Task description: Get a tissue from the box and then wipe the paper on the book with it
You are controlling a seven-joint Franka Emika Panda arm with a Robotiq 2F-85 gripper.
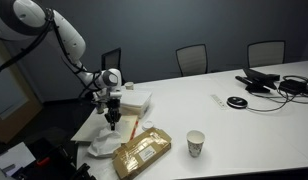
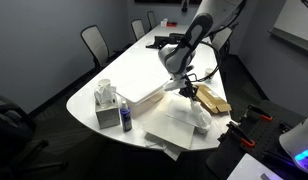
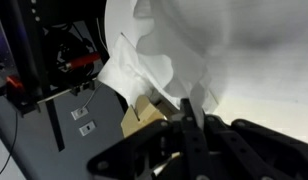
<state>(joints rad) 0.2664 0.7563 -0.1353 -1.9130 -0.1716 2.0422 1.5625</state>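
The tissue reaches as far as the book's end next to the golden-brown packet, so next my gripper lifts the tissue back toward the book's end by the bottle.
My gripper hangs over the white book, which also shows in an exterior view. In the wrist view the fingers are closed on the white tissue. The tissue hangs down crumpled onto the book in both exterior views. A bit of the pale beige paper shows under the tissue in the wrist view. The light grey box, with white tissue poking from its top, stands at the table's rounded end, apart from the gripper.
A golden-brown packet lies beside the book and a paper cup stands further along. A flat white block lies behind the book, with a small bottle by the box. Cables and devices lie at the far end, chairs around.
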